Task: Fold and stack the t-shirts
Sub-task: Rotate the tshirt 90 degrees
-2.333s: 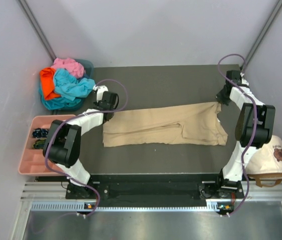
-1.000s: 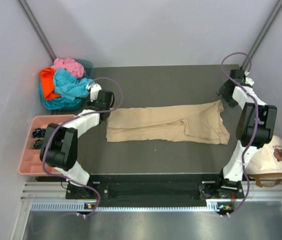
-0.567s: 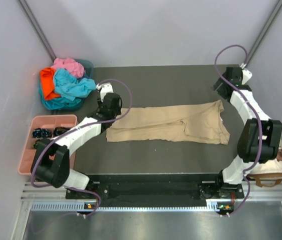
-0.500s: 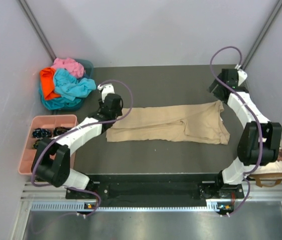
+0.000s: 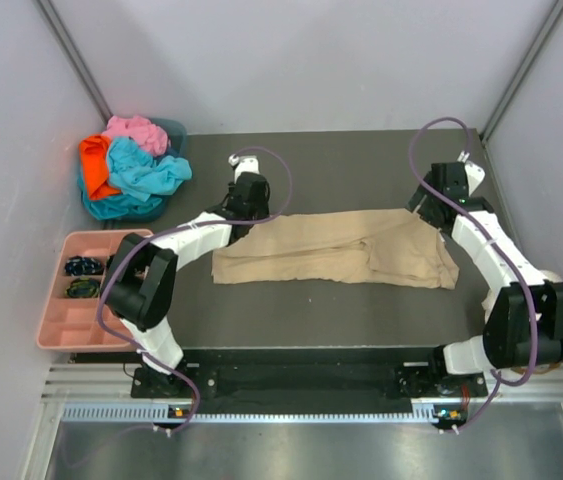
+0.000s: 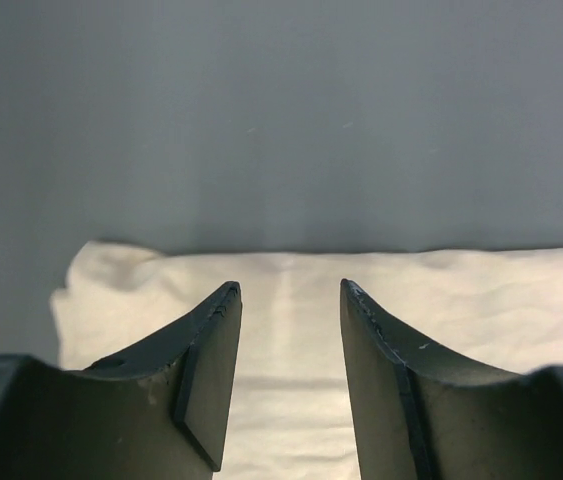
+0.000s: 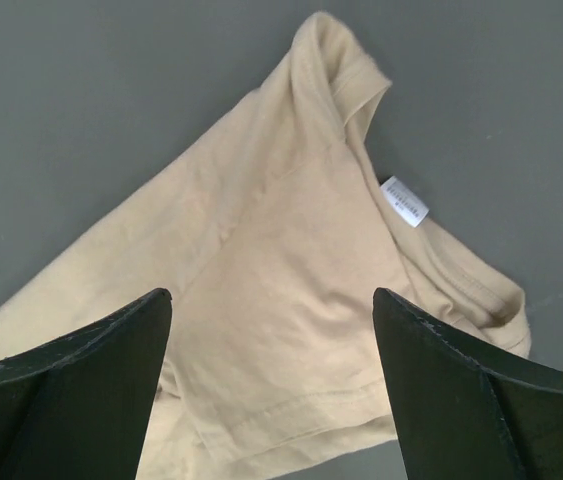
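Next, my right gripper grabs the t-shirt's back corner and swings it to the rear before folding, because the tan t-shirt is lying crosswise with its collar end toward the side.
The tan t-shirt lies flat as a long strip across the middle of the dark table. My left gripper hovers over its far left corner, and the left wrist view shows the gripper open above pale cloth with nothing between the fingers. My right gripper hangs wide open over the shirt's right end. In the right wrist view the gripper is above the collar and white label, apart from the cloth. Turquoise, orange and pink t-shirts sit heaped at the back left.
The heap rests in a teal basket against the left wall. A pink compartment tray with small dark items stands at the table's left front. Grey walls close in the table on three sides.
Both arms have swung inward. The left gripper moved right along the shirt's far edge, and the right gripper moved left from the table's edge to above the collar end. The shirt has stayed put.
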